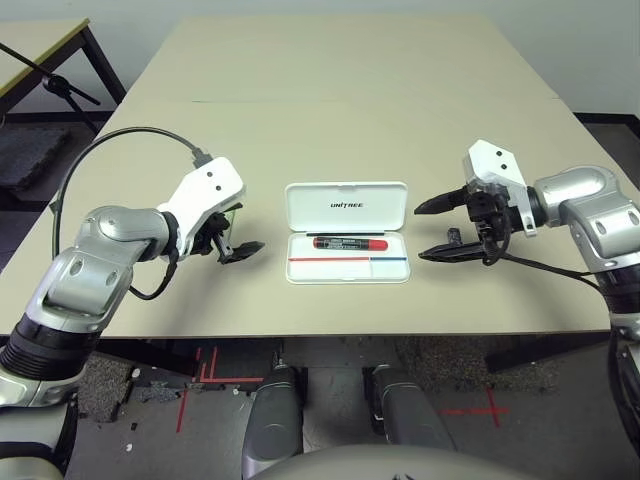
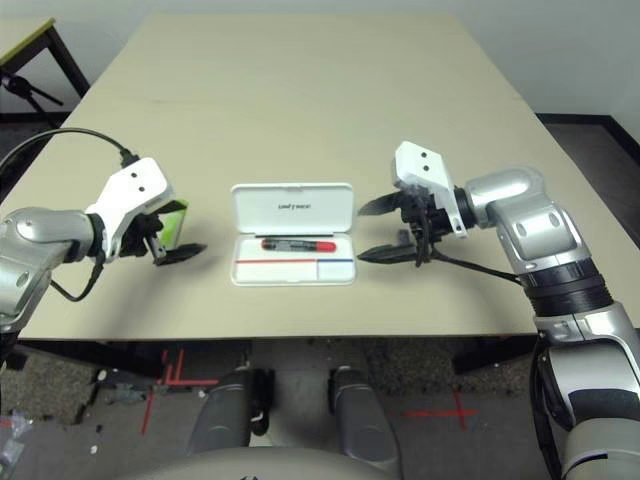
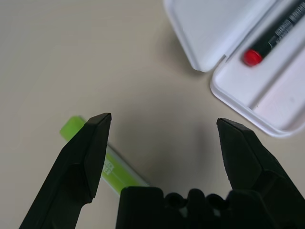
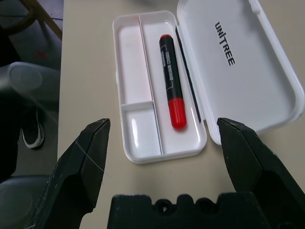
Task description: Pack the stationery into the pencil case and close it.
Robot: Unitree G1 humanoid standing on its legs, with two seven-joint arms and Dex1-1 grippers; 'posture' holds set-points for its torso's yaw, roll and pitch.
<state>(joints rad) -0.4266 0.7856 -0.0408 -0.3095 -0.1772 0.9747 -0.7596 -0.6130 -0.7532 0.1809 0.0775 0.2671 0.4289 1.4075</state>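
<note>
The lime-green highlighter (image 3: 119, 172) is at a slant under my left gripper's finger, so next my left gripper moves left and a little outward and turns in line with the highlighter before putting it down in the pencil case's front strip (image 1: 328, 270).
The white pencil case (image 1: 310, 207) lies open at the table's middle, its lid (image 4: 248, 90) flat behind the tray. A black marker (image 1: 348, 243) with a red cap rests in the tray's long compartment (image 4: 170, 81). The lime-green highlighter (image 2: 176, 222) lies flat on the table left of the case, under my left wrist. My left gripper (image 1: 238, 238) is open just above the table, one finger over the highlighter (image 3: 116, 167). My right gripper (image 1: 420, 233) is open and empty, just right of the case, pointing at it.
The tray's narrow front strip (image 4: 133, 67) and small end compartment (image 4: 140, 131) are bare. A black cable (image 1: 120, 140) loops from my left arm. The table's front edge (image 1: 330, 333) lies close in front of the case. A second table (image 1: 40, 45) stands at the far left.
</note>
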